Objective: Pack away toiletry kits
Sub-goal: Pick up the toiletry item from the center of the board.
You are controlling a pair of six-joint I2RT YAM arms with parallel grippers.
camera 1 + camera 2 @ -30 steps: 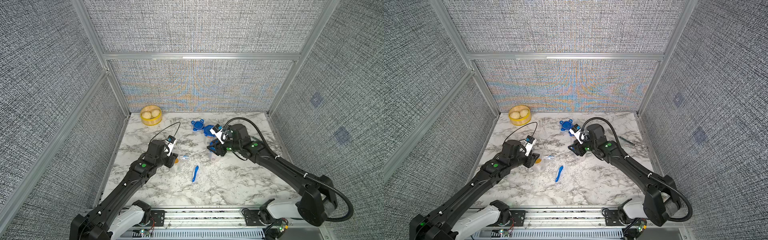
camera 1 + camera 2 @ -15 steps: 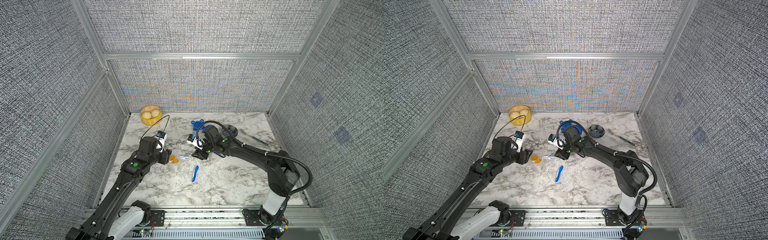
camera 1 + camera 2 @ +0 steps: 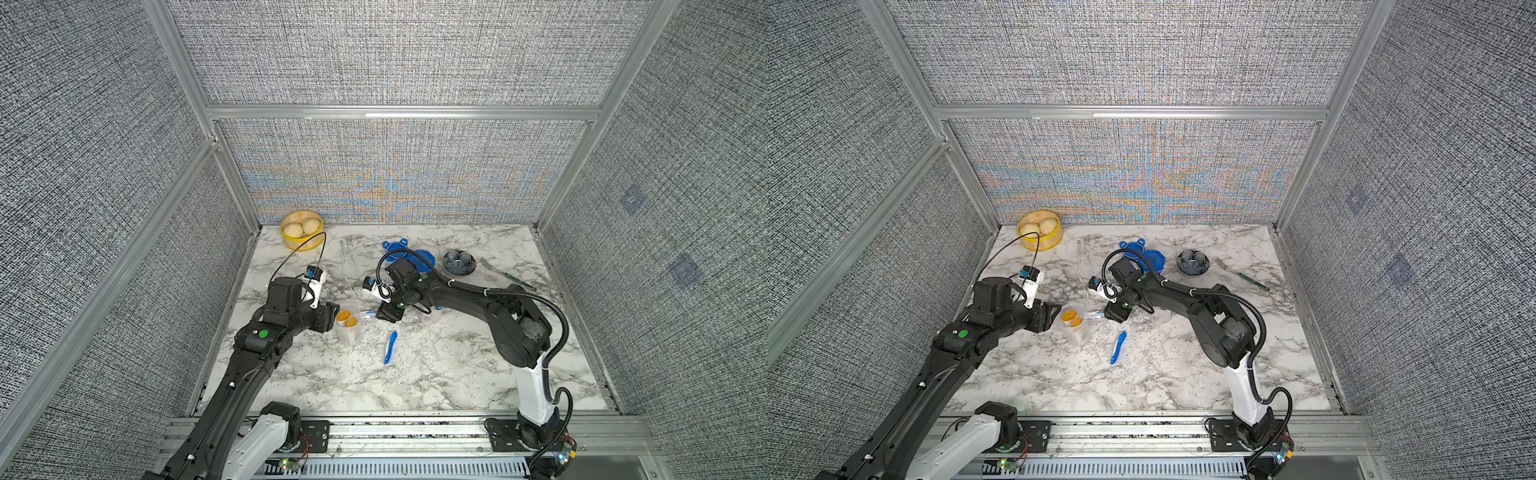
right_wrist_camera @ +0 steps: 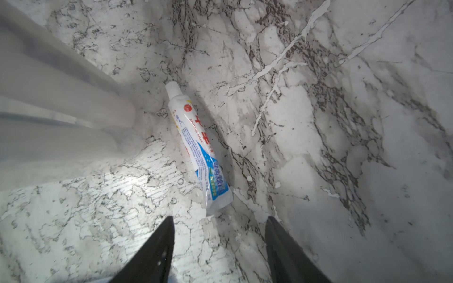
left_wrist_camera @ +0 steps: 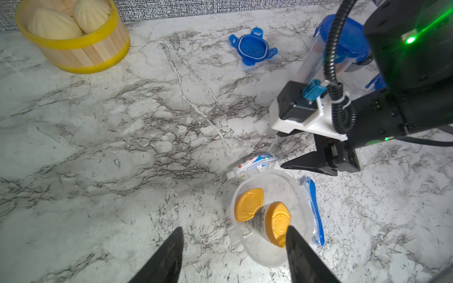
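The toothpaste tube lies flat, its crimped end (image 4: pixel 218 203) pointing toward my right gripper. Next, I lift it with that gripper and offer my left gripper the cap end (image 4: pixel 174 90).
A clear plastic cup (image 3: pixel 349 330) (image 5: pixel 269 242) stands mid-table with two orange-capped white bottles (image 5: pixel 259 215) inside. My left gripper (image 3: pixel 330 318) (image 5: pixel 234 229) is open just left of the cup, one fingertip by its rim, holding nothing. A white toothpaste tube (image 3: pixel 368 314) (image 4: pixel 198 149) lies flat beside the cup. My right gripper (image 3: pixel 384 313) (image 4: pixel 220 220) hovers open over the tube's crimped end, empty. A blue toothbrush (image 3: pixel 390 347) (image 5: pixel 315 210) lies right of the cup. Two blue clip lids (image 3: pixel 395 247) (image 3: pixel 422 259) sit further back.
Behind my right arm stands another clear cup (image 3: pixel 430 316). A yellow steamer basket with buns (image 3: pixel 301 228) is at the back left. A dark flower-shaped dish (image 3: pixel 459 262) and a fork (image 3: pixel 505 274) lie at the back right. Grey walls enclose three sides.
My left gripper opened and drew back from the cup, leaving the bottles inside. My right arm swung left from near the blue lids to above the toothpaste tube.
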